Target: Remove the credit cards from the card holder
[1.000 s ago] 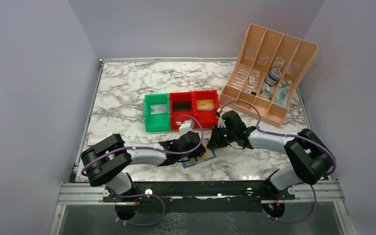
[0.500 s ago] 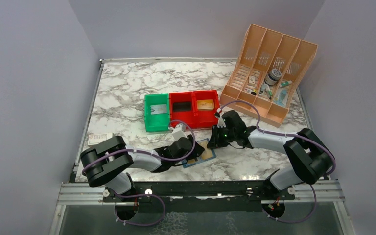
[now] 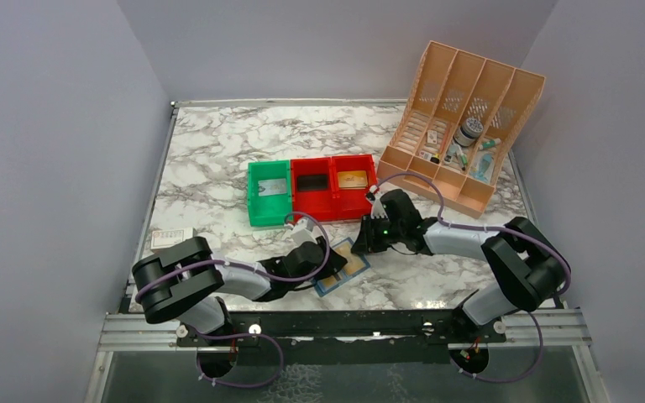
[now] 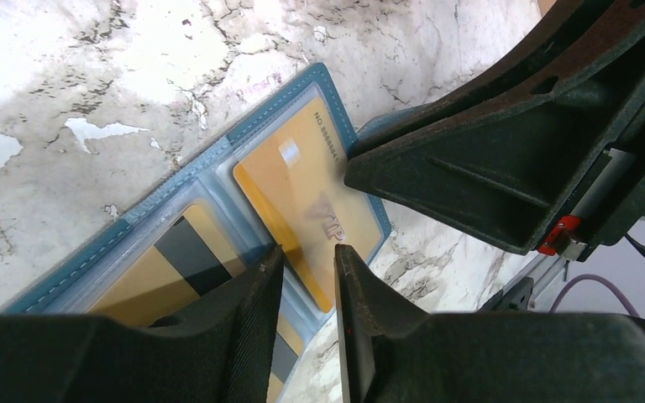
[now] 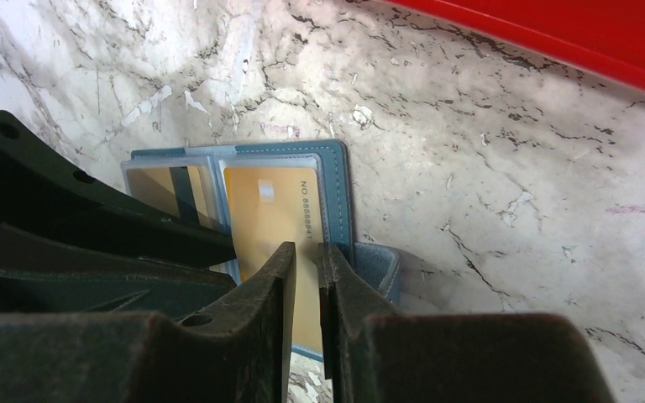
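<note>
The blue card holder (image 3: 349, 267) is at a crooked angle to my left gripper. Next, I turn it straight, and then pinch the VIP card's inner edge (image 4: 262, 206) with my left gripper first.
The blue card holder (image 3: 346, 270) lies open on the marble between my two grippers. Its right pocket holds a tan-gold credit card (image 4: 302, 180) marked VIP. In its left pocket (image 4: 218, 155) sits a second gold card with a black stripe (image 4: 176, 252). My left gripper (image 4: 305, 256) is low over the holder, its jaws narrowly open astride the VIP card's near edge. My right gripper (image 5: 306, 252) has its tips down at the holder's right panel (image 5: 336, 185), over the same card (image 5: 264, 210). Its jaws are a thin slit apart and nothing shows clamped between them.
A green bin (image 3: 269, 195) and two red bins (image 3: 332, 186) stand in a row just behind the holder; the green one and the right red one each hold a card. A peach file organizer (image 3: 462, 126) stands at the back right. A white-and-red flat box (image 3: 168, 238) lies at the left edge.
My left gripper has slid toward the near left, uncovering more of the card holder, and its jaws have narrowed. The right gripper has stayed in place.
</note>
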`<state>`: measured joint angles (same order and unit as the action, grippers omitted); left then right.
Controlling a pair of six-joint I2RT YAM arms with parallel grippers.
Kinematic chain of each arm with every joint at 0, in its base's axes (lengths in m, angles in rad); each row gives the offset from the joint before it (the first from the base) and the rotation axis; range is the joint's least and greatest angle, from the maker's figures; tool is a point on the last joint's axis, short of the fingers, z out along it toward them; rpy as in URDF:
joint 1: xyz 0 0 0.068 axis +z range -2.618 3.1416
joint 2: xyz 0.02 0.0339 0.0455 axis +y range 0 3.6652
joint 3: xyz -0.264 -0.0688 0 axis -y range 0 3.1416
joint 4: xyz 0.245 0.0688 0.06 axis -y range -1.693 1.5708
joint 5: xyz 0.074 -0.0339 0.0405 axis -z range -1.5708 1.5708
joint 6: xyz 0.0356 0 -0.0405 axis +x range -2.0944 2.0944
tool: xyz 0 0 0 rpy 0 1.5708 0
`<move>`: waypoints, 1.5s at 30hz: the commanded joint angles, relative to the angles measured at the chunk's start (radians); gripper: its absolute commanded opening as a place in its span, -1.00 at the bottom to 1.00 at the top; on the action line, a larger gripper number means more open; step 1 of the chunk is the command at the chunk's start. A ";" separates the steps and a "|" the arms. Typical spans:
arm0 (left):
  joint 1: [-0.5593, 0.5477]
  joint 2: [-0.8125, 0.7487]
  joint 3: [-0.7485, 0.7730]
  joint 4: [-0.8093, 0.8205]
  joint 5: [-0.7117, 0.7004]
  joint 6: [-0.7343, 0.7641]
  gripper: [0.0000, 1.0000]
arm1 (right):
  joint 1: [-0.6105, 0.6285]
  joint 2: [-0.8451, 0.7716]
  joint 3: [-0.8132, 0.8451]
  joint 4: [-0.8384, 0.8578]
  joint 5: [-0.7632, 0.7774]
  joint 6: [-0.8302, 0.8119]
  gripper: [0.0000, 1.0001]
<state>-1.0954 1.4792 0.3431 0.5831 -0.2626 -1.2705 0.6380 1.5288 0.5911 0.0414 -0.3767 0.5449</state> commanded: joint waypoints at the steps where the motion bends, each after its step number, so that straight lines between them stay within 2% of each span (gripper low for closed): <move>1: -0.018 -0.008 -0.025 0.011 0.000 -0.032 -0.41 | 0.019 0.061 -0.059 -0.076 0.012 -0.018 -0.65; 8: -0.023 -0.066 -0.049 0.017 -0.054 -0.050 -0.49 | 0.019 0.036 -0.070 -0.084 0.021 -0.007 -0.66; 18: -0.021 -0.130 -0.074 -0.005 -0.081 0.019 -0.47 | 0.019 -0.013 -0.127 -0.068 0.002 0.019 -0.67; 21: -0.021 -0.168 -0.044 -0.120 -0.076 0.068 -0.38 | 0.031 -0.061 -0.170 -0.056 -0.016 0.048 -0.70; 25: -0.021 -0.236 0.060 -0.423 -0.113 0.143 -0.24 | 0.069 -0.134 -0.243 0.003 -0.083 0.104 -0.70; 28: -0.021 -0.299 0.085 -0.529 -0.107 0.183 -0.11 | 0.095 -0.191 -0.253 -0.012 -0.082 0.122 -0.69; 32: -0.021 -0.403 0.023 -0.458 -0.021 0.180 -0.08 | 0.095 -0.311 -0.211 -0.122 0.026 0.115 -0.64; 36: -0.021 -0.444 -0.019 -0.412 0.051 0.158 -0.07 | 0.095 -0.370 -0.176 -0.152 -0.001 0.095 -0.60; 40: -0.035 -0.390 -0.013 -0.338 0.120 0.156 -0.06 | 0.103 -0.342 -0.157 -0.157 -0.044 0.080 -0.59; 45: -0.072 -0.259 0.031 -0.333 0.121 0.141 -0.07 | 0.113 -0.267 -0.169 -0.132 -0.035 0.079 -0.58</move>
<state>-1.1416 1.1423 0.3374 0.2165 -0.1848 -1.1122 0.7410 1.2057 0.4156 -0.0792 -0.4068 0.6395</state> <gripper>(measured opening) 0.467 0.209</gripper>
